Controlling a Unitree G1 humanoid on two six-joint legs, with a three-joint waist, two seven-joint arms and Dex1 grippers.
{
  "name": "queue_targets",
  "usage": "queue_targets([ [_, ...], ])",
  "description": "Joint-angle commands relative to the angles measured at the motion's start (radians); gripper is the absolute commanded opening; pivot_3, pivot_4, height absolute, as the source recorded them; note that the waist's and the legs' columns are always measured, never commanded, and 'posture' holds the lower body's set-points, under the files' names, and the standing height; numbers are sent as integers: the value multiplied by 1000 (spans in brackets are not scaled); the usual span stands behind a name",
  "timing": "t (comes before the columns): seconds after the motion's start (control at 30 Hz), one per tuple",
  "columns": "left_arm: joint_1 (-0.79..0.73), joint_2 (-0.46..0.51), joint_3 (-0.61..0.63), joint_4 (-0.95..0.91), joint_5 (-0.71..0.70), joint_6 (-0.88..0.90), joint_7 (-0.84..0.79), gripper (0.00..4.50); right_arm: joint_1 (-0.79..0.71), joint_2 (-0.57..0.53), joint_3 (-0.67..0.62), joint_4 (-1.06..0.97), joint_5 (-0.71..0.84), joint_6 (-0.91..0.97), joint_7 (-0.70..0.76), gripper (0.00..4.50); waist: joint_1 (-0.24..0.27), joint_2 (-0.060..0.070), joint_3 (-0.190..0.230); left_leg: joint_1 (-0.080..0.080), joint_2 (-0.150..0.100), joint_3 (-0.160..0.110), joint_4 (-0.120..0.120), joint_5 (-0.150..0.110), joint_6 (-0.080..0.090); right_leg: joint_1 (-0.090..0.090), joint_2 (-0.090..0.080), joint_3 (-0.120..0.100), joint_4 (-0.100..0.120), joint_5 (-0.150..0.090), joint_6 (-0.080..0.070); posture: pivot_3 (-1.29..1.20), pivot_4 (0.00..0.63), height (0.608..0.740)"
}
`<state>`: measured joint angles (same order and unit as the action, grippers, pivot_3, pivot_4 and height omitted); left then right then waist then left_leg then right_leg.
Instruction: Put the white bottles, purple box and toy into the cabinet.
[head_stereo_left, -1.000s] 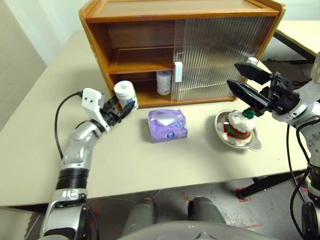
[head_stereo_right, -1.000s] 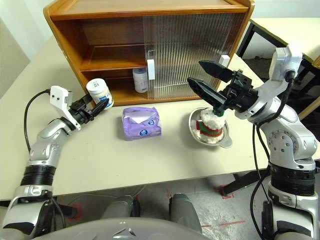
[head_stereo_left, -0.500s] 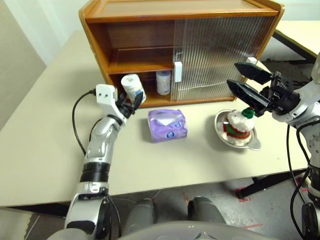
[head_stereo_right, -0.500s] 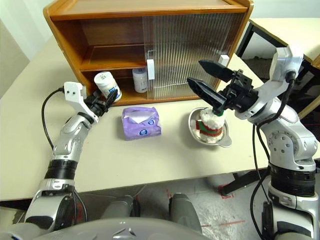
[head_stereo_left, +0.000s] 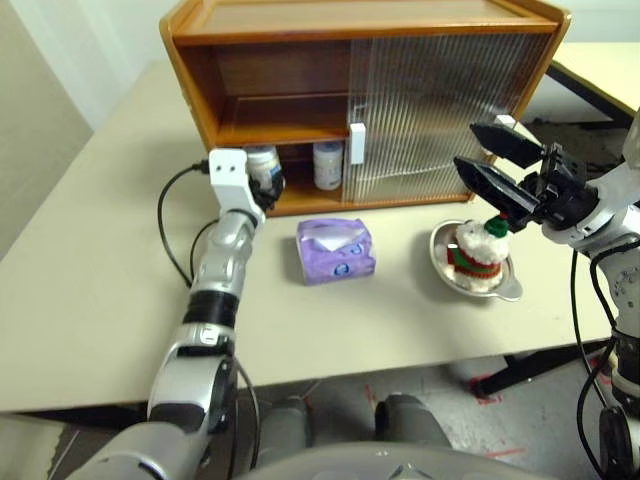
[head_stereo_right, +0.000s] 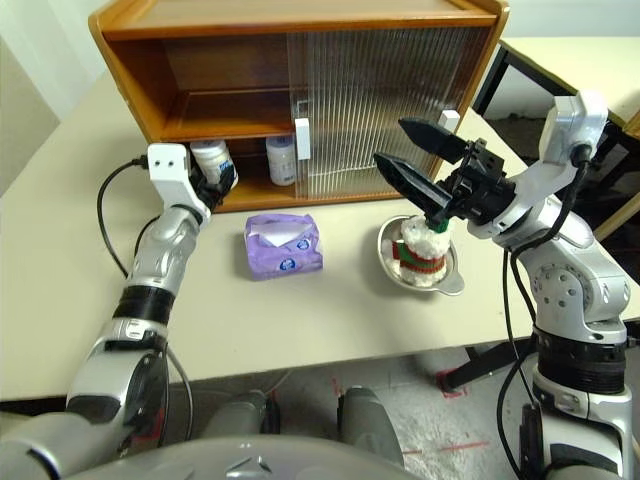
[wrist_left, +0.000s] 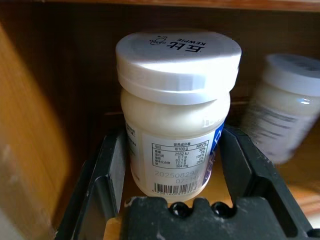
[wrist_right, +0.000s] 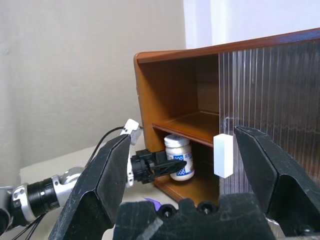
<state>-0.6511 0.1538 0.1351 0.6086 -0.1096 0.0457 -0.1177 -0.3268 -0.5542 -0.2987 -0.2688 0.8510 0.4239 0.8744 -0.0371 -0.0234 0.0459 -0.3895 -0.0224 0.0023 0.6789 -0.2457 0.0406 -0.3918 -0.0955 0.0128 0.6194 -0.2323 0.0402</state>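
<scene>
The held white bottle (wrist_left: 176, 117) is standing upright and clear of the second bottle, so my left gripper goes on moving it inward until it sits on the lower shelf (head_stereo_left: 297, 193).
My left gripper (head_stereo_left: 268, 180) is shut on a white bottle (wrist_left: 175, 100), held upright just inside the open left half of the cabinet (head_stereo_left: 360, 20), at the lower shelf. A second white bottle (head_stereo_left: 327, 165) stands on that shelf beside the door's white handle (head_stereo_left: 356, 143). The purple box (head_stereo_left: 335, 251) lies on the table in front of the cabinet. The toy (head_stereo_left: 476, 256) sits in a steel bowl (head_stereo_left: 505, 285) to the right. My right gripper (head_stereo_left: 468, 146) hangs open and empty above the toy.
The ribbed sliding door (head_stereo_left: 440, 110) covers the cabinet's right half. The upper shelf (head_stereo_left: 280, 125) on the open side holds nothing. A black cable (head_stereo_left: 175, 225) loops from my left wrist over the beige table (head_stereo_left: 90, 250).
My left arm has swung forward and to the right, carrying the white bottle from in front of the cabinet into the lower shelf opening. The right arm has stayed still.
</scene>
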Motion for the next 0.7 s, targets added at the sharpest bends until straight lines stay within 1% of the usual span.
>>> queue_targets([
  [0.03, -60, -15, -4, 82, 30, -43, 59, 3061, 5, 2, -7, -12, -3, -16, -5, 4500, 0, 0, 0, 0, 0, 0, 0, 0, 0, 0, 0, 0, 0, 0, 0, -137, 0, 740],
  [0.3, -144, -27, 7, 268, 47, -111, 123, 3061, 3, -1, -11, -14, -2, -16, -9, 4500, -2, -1, 0, 0, 1, 0, 0, 0, 0, 0, 1, 0, 0, 1, 0, -151, 0, 740],
  [0.5, -193, -35, 6, 373, 51, -165, 164, 3061, 2, -1, -10, -13, -4, -19, -10, 4500, -2, -1, 1, 0, 1, 0, 0, 0, 0, 0, 1, 0, 0, 2, 0, -153, 0, 740],
  [0.7, -228, -46, 2, 449, 51, -200, 169, 3061, -5, -2, -6, -7, -7, -22, -9, 4500, -3, -2, 1, 0, 1, 0, 0, 0, 0, 0, 1, 0, -1, 2, 0, -153, 0, 740],
])
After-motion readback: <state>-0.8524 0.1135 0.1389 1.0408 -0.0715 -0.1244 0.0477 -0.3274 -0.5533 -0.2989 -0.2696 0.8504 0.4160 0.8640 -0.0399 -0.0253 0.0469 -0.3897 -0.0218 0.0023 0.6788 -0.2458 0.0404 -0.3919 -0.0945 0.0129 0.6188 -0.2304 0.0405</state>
